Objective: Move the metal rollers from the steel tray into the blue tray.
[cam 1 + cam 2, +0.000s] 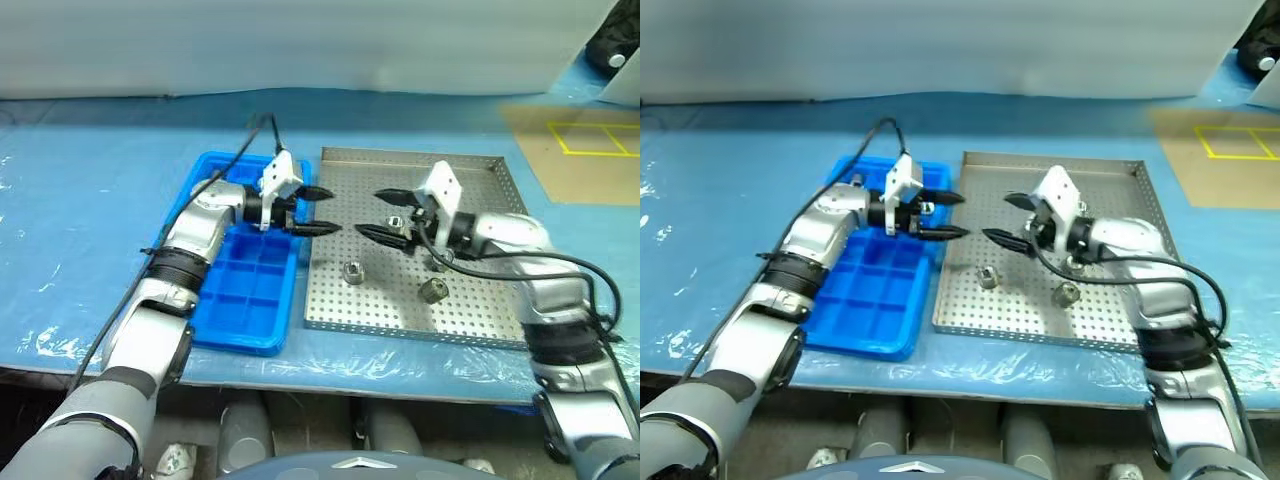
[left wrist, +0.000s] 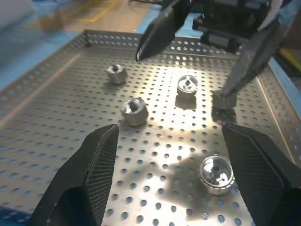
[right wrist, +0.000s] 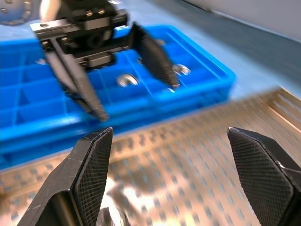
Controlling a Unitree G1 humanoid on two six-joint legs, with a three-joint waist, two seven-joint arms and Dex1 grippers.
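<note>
My left gripper keeps going down with open fingers and closes around the roller's sides [image 1: 353, 276], as the roller [image 1: 353, 271] nearest the blue tray stands clear of the others.
The steel tray [image 1: 470, 312] lies right of the blue tray [image 1: 250, 292] on the blue table. Several metal rollers rest on the steel tray's perforated floor, among them one [image 1: 352, 271] near its left side, one [image 1: 432, 290] further right, and one [image 2: 134, 111] close ahead of the left fingers. Several more rollers [image 3: 126, 80] sit in compartments of the blue tray. My left gripper [image 1: 325, 210] hovers open and empty over the border between the trays, pointing right. My right gripper [image 1: 372, 213] faces it over the steel tray, open and empty.
A brown board with yellow tape lines [image 1: 585, 150] lies at the back right of the table. A black cable [image 1: 225, 165] arcs from the left wrist over the blue tray's far end. Crinkled plastic sheet [image 1: 60, 340] covers the table's front edge.
</note>
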